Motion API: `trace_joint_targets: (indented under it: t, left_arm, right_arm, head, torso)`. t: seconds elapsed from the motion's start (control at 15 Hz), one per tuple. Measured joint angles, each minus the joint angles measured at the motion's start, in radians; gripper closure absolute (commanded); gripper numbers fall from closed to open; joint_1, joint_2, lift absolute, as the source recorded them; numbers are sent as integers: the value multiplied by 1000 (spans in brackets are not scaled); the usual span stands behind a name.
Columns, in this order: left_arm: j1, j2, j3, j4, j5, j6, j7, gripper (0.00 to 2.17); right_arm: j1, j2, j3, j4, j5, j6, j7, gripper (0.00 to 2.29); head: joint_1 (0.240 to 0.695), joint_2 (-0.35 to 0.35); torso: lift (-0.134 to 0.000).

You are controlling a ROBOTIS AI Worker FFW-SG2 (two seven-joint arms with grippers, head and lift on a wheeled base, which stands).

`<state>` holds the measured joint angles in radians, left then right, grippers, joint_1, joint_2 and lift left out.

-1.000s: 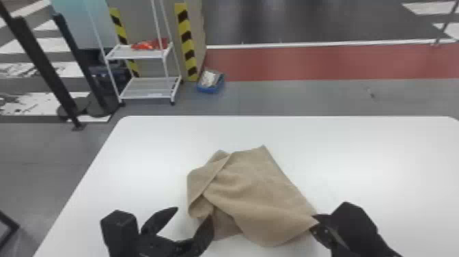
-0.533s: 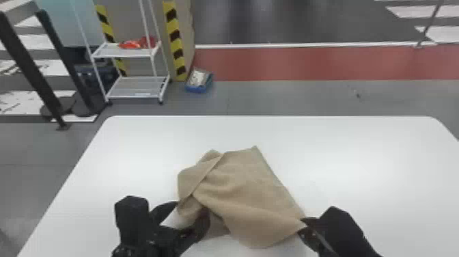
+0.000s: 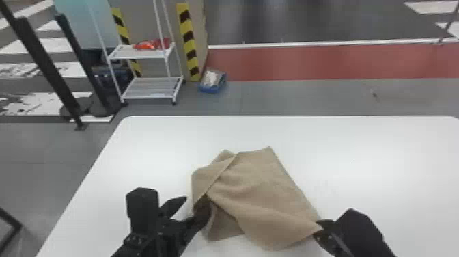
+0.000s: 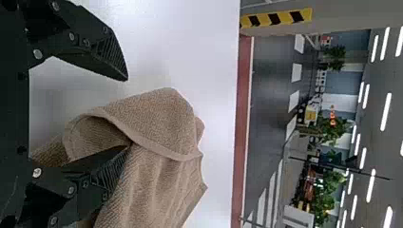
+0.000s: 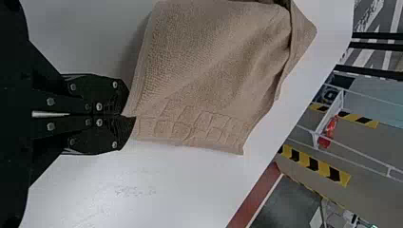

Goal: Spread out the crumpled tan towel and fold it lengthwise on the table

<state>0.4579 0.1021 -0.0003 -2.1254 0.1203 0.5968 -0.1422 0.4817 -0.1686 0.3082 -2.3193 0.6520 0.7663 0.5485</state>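
A fold [image 3: 220, 175] runs across the limp towel, so I expect the tan towel [image 3: 263, 194] to stretch into a long piece of cloth with drooping folds when I pull my grippers apart.
The tan towel [image 3: 263, 188] lies rumpled on the white table, with a fold running across its left part. My left gripper [image 3: 191, 206] is at the towel's left edge, fingers apart, one of them tucked under the folded cloth. In the left wrist view the left gripper [image 4: 126, 114] stands open, one finger inside a fold of the towel [image 4: 157, 128], the other over bare table. My right gripper [image 3: 319, 227] holds the towel's near right corner. In the right wrist view the right gripper [image 5: 126, 116] is shut on that corner of the towel [image 5: 204, 71].
The white table [image 3: 386, 164] extends beyond the towel on the far side and to both sides. Past its far edge, on the floor, stand a white wire shelf [image 3: 150, 87] and a blue box [image 3: 212, 82].
The head view shifted a little and back. My left gripper has moved slightly toward the towel's left edge, one finger going under the fold. The right gripper keeps its hold on the corner.
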Motion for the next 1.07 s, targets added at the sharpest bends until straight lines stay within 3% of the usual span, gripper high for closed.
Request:
trace_joint_targets:
  t: [0.07,0.4,0.73,1.07]
  left_arm:
    - [-9,0,1,0,-11,51,-19,1851]
    - [-11,-1,27,-50,-35,122,-22,1889]
    - [4,3,160,-241,0,223,-52,1889]
    - [-10,5,317,-338,81,375,-51,1885]
  right_arm:
    - [0,0,-3,0,0,0,-2,2148]
    - [0,1,-40,-2,-20,-3,-27,2148]
    - [-33,-3,-221,23,-93,-57,-26,2148]
    - [-92,-7,-375,36,-108,-50,40,2148]
  head:
    - [695,111]
    - [695,106]
    - [695,66]
    - [695,44]
  torso:
    - [-124]
    - [-124]
    - [-124]
    - [-124]
